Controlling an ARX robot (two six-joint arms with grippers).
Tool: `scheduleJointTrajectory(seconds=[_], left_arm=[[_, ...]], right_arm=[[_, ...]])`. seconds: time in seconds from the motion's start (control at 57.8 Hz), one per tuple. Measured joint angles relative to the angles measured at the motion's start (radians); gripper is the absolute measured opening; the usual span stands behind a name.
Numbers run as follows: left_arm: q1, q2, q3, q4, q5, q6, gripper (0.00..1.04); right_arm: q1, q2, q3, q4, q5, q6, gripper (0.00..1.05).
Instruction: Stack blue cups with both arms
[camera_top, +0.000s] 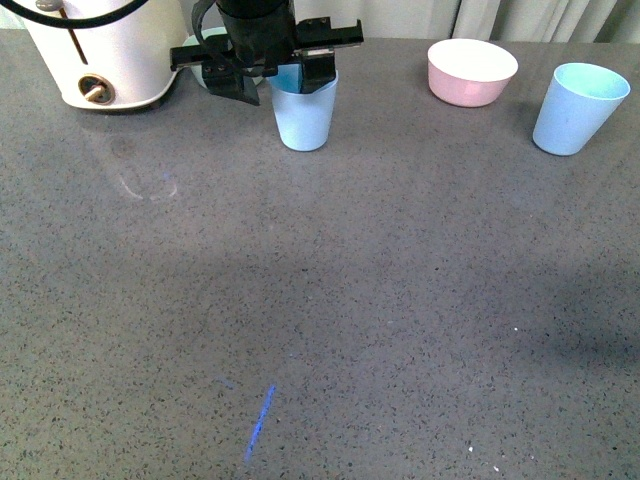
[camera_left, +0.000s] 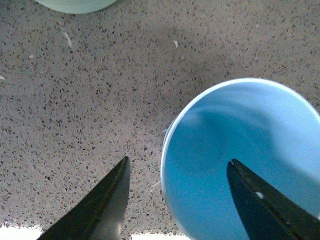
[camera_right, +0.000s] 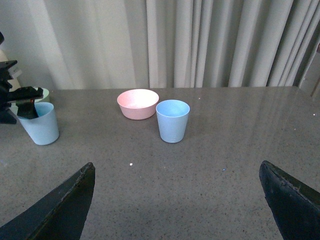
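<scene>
The blue cup's rim is between my left gripper's fingers on just one side, so the blue cup will tip a little when I pick it up.
One light-blue cup (camera_top: 303, 116) stands upright at the back middle of the grey table. My left gripper (camera_top: 285, 72) is open over it, one finger inside the cup's mouth (camera_left: 240, 160) and one outside the rim. The second blue cup (camera_top: 577, 108) stands upright at the back right, alone; it also shows in the right wrist view (camera_right: 172, 120). My right gripper (camera_right: 177, 177) is open and empty, well short of that cup, and is out of the front view. The first cup shows far off in the right wrist view (camera_right: 41, 130).
A pink bowl (camera_top: 471, 71) with a white inside sits between the two cups. A white appliance (camera_top: 100, 50) stands at the back left. A pale green bowl's edge (camera_left: 75, 4) lies just beyond the left gripper. Curtains hang behind the table.
</scene>
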Motion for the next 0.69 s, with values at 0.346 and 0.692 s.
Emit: scheduleJointTrajectory(seconds=[0.346,0.692], left_arm=[[-0.014,0.027,0.07,-0.085,-0.017,-0.025,0.02],[-0.069,-0.071,-0.074,-0.056,0.013,-0.041,0.02]], right_arm=[[0.0,0.0,0.0,0.0,0.0,0.0,0.96],[0.0,0.0,0.0,0.0,0.0,0.0,0.96]])
